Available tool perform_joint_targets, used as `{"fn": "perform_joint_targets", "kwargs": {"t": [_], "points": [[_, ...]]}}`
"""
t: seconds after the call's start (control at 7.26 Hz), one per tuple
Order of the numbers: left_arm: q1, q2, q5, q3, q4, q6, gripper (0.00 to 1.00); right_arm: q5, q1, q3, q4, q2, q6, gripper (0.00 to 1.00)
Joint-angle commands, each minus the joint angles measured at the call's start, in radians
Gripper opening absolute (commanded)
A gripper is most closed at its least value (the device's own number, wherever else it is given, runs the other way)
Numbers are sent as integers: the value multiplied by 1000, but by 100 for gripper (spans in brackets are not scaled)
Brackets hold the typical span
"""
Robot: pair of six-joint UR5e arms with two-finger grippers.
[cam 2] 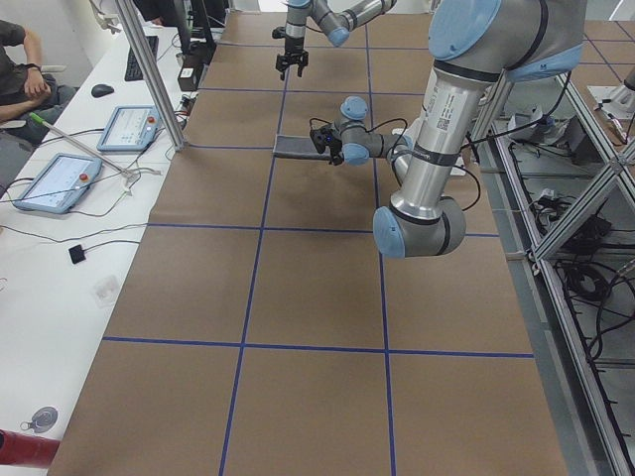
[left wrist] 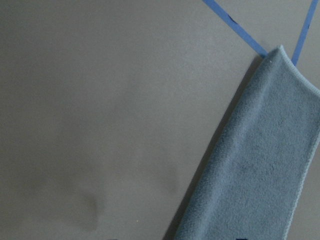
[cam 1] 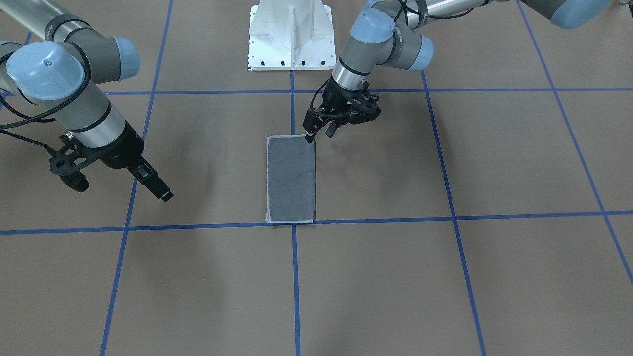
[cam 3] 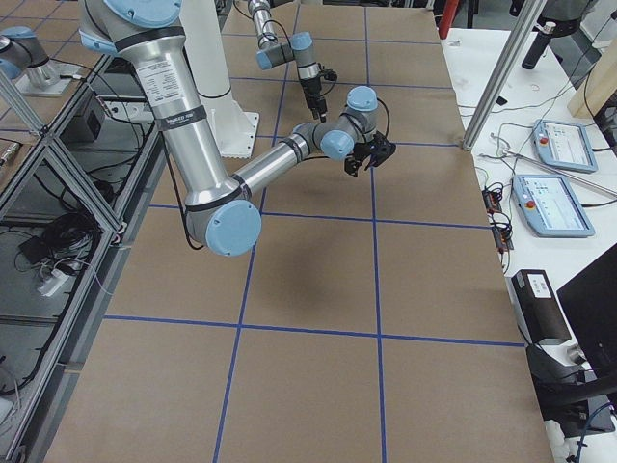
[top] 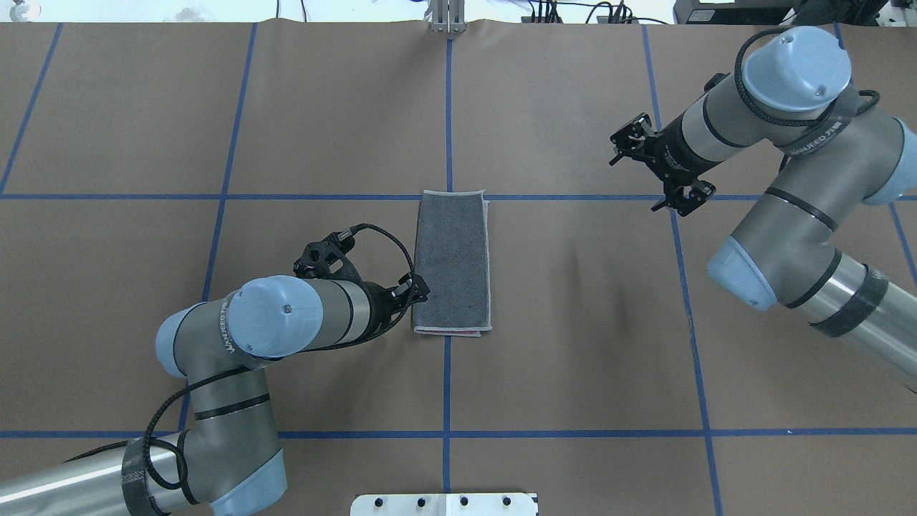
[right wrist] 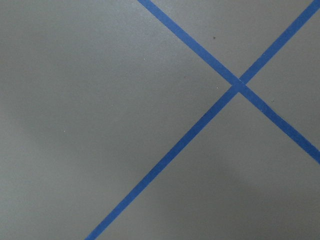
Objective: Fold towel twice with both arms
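Note:
A smooth rounded fold forms the towel's long edge by my left gripper, so the towel's layers will move together as I fold the towel's corner over.
The towel lies flat at the table's centre, folded into a narrow strip with its dark grey face up; a little pink peeks out at its near end. My left gripper is low at the strip's near left corner, jaws open, one fingertip at the corner's edge. The left wrist view shows the towel lying flat, with both fingertips just showing at the bottom edge. My right gripper hangs above bare table far off to the right, open and empty. The right wrist view shows only tape lines.
The white pedestal base stands at the robot's side of the table. Blue tape lines grid the brown tabletop. A side table with tablets, a metal post and a seated person flank the far long edge.

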Motion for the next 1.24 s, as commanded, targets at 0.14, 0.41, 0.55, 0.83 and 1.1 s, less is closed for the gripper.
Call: {"fn": "perform_joint_targets", "kwargs": {"t": [0.14,0.41,0.55,0.83,1.1], "points": [[12,-31,-5,40,4,-3,66,4,0,1,0,1,0,100],[27,-32,-5,40,5,-4,63,5,-2,-1,0,3,0,100],[29,-32,-5,42,5,-4,60,5,-2,-1,0,3,0,100],[32,-32,-5,42,5,-4,55,7,-2,1,0,4,0,100],[32,-32,-5,46,4,-4,49,7,-2,1,0,5,0,100]]}}
